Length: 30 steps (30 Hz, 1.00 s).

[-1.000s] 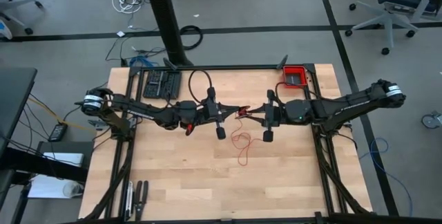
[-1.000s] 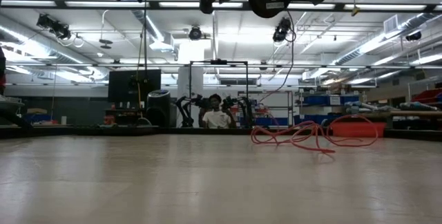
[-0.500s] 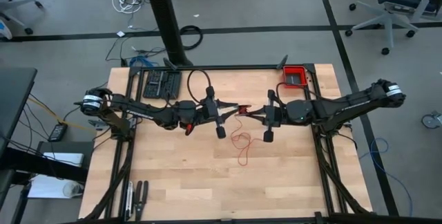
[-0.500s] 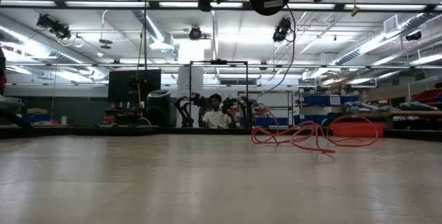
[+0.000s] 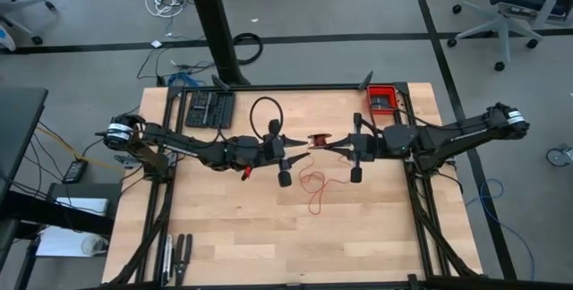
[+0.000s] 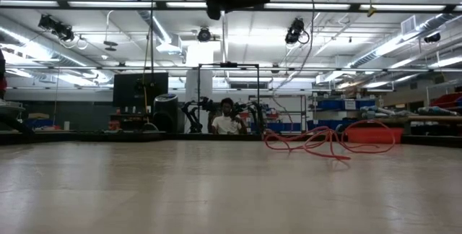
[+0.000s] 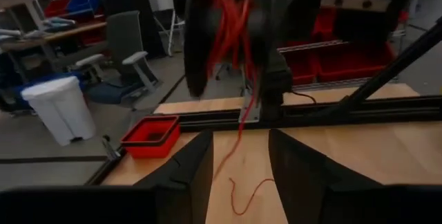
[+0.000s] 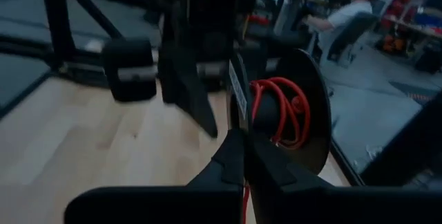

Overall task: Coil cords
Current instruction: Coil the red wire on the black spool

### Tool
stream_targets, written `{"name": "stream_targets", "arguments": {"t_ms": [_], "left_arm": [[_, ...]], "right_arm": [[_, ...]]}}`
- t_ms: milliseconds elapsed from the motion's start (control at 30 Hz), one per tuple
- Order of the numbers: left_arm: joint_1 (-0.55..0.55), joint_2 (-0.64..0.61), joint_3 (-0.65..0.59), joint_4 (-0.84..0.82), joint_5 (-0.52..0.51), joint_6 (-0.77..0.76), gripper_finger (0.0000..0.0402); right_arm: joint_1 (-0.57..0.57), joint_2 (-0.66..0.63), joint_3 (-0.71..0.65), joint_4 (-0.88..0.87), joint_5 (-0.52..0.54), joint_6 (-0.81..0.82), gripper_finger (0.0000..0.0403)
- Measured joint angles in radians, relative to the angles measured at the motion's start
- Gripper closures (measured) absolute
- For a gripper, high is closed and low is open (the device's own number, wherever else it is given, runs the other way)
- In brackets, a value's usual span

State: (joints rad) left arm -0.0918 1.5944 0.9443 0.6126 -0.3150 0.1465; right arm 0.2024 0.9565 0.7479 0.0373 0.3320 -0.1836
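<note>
Next, I back my left gripper off, dip it and pinch the slack piece of cord, because that piece hangs below the coil while my left gripper's open fingers are close to the coil.
The red cord is partly wound into a small coil held above the table's middle. The rest of it lies as a loose wavy strand on the wood, seen as low loops in the low view. In the right wrist view the coil sits against a dark round disc. My right gripper is shut on the coil from the right. My left gripper stands open just left of it, its fingers apart and touching nothing. My right gripper has its two fingers shut together at the coil's near rim, beside the wound red turns. The fingers come in level from the table's right. The coil is lifted clear of the table, and one strand hangs slack from it down to the wood.
A red bin stands at the far right corner and a black tool tray at the far left. A black cable loop rises from the left arm. Tools lie at the near left edge. A person sits beyond the table.
My right gripper has shut on the coil and my left gripper has opened and let go of it. The right arm has drawn slightly toward the table's right with the coil. The loose strand on the table has stayed where it was.
</note>
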Motion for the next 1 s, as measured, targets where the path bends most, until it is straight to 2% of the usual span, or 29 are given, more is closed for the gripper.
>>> {"name": "stream_targets", "arguments": {"t_ms": [167,400,600,1000], "left_arm": [[0.002,0.000,0.000,0.003,0.041,-0.046,0.0257],[0.004,0.027,0.000,-0.021,0.040,-0.071,0.0257],[0.027,0.078,0.000,-0.072,-0.028,-0.156,0.0257],[0.033,0.117,0.000,-0.128,-0.239,-0.153,0.0257]], "right_arm": [[-0.001,0.010,0.000,0.120,-0.012,-0.059,0.0402],[-0.014,0.039,0.002,0.243,-0.013,-0.109,0.0402],[-0.014,0.039,0.001,0.275,-0.016,-0.126,0.0402],[-0.015,0.039,0.001,0.265,-0.039,-0.126,0.0401]]}}
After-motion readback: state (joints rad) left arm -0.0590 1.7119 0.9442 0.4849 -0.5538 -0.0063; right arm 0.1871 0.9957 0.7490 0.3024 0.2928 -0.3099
